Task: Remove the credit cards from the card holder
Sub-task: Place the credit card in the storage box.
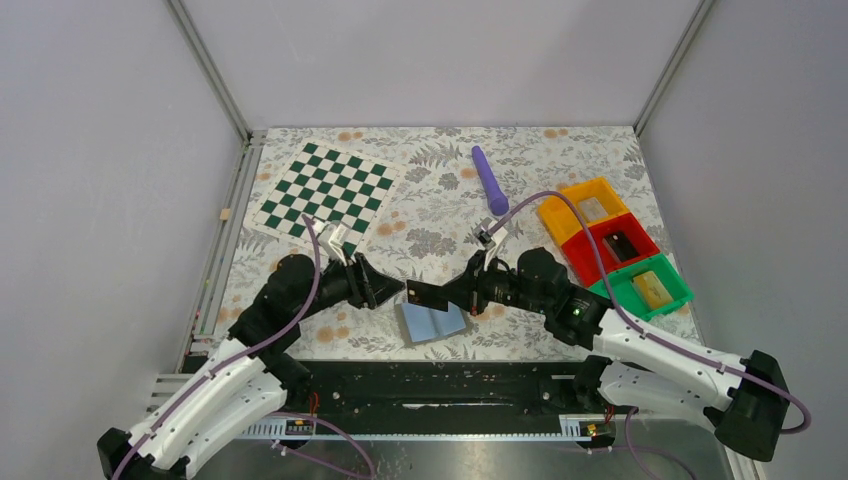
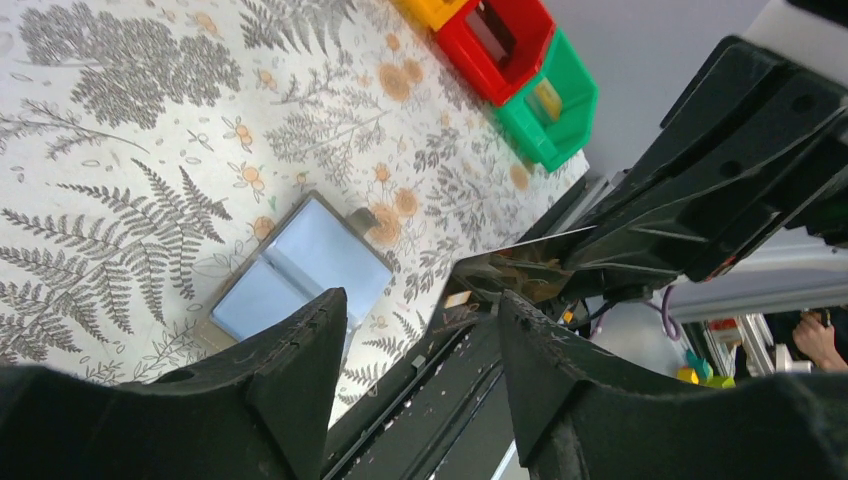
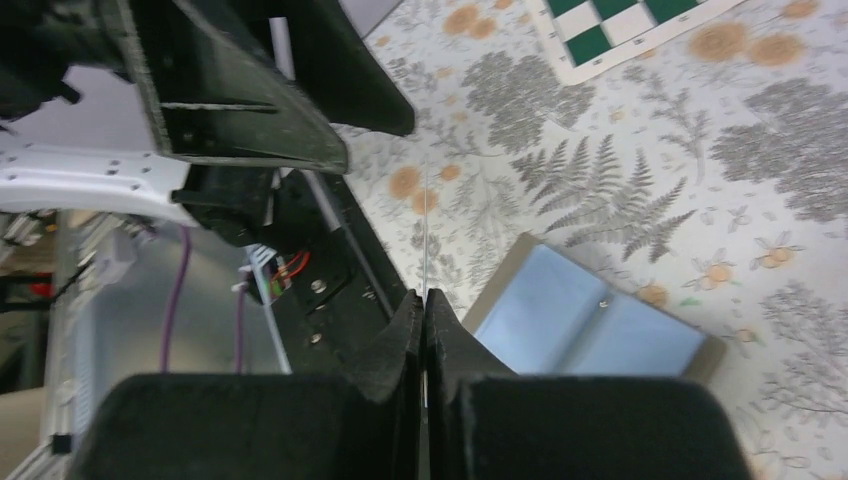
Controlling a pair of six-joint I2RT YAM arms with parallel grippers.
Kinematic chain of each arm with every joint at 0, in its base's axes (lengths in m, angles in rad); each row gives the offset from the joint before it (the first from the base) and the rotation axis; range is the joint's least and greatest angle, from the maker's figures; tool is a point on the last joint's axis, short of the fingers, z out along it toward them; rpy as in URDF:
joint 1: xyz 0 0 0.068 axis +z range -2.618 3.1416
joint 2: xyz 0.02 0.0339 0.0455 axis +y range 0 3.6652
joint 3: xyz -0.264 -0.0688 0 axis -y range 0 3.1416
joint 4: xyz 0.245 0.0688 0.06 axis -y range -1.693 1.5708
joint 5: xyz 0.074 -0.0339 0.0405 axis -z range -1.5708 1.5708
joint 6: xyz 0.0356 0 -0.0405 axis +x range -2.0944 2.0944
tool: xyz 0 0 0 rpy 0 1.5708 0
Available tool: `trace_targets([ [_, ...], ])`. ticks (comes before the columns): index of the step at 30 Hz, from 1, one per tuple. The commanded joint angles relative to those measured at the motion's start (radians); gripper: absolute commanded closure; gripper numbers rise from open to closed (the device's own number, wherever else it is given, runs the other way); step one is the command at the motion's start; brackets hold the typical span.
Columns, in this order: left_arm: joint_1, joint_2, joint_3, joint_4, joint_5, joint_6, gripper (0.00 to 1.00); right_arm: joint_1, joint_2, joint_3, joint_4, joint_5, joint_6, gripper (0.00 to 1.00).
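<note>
My left gripper needs to hold the dark credit card [image 1: 426, 294] by its loose end [image 1: 411, 291] while my right gripper opens and grips the card straighter, because the card is slanted in my right gripper.
The card holder [image 1: 433, 322] lies open on the patterned cloth near the front edge, light blue faces up; it also shows in the left wrist view [image 2: 300, 262] and the right wrist view [image 3: 590, 325]. My right gripper [image 1: 458, 294] is shut on a dark credit card [image 1: 428, 294] and holds it in the air above the holder. The card shows as a thin edge in the right wrist view [image 3: 425, 230] between the shut fingers [image 3: 405, 335]. My left gripper [image 1: 393, 290] is open just left of the card, its tips close to the card's free end [image 2: 515, 265] but not touching it.
Yellow [image 1: 583, 205], red [image 1: 615, 245] and green [image 1: 650, 287] bins stand in a row at the right. A purple stick [image 1: 490, 180] lies at the back middle. A green chessboard mat [image 1: 328, 190] lies at the back left. The black base rail [image 1: 440, 385] runs along the front.
</note>
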Motion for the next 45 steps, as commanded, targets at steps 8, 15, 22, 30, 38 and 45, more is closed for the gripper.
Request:
trace_targets([
  [8,0.005,0.054,-0.036,0.269,0.246,-0.074,0.53,-0.041,-0.015,-0.062,0.224,-0.161,0.188,1.00],
  [15,0.005,0.099,-0.063,0.378,0.307,-0.150,0.85,-0.076,0.018,-0.096,0.323,-0.183,0.279,0.99],
  [22,0.006,0.105,-0.080,0.439,0.314,-0.196,1.00,-0.146,0.045,-0.142,0.420,-0.268,0.379,0.74],
  [30,0.009,0.103,-0.093,0.473,0.310,-0.218,1.00,-0.188,0.040,-0.213,0.532,-0.321,0.466,0.73],
  [38,0.015,0.083,-0.130,0.520,0.277,-0.255,1.00,-0.226,0.096,-0.272,0.734,-0.366,0.597,0.73],
  [45,0.023,0.047,-0.169,0.556,0.226,-0.299,1.00,-0.239,0.094,-0.289,0.753,-0.386,0.610,0.68],
])
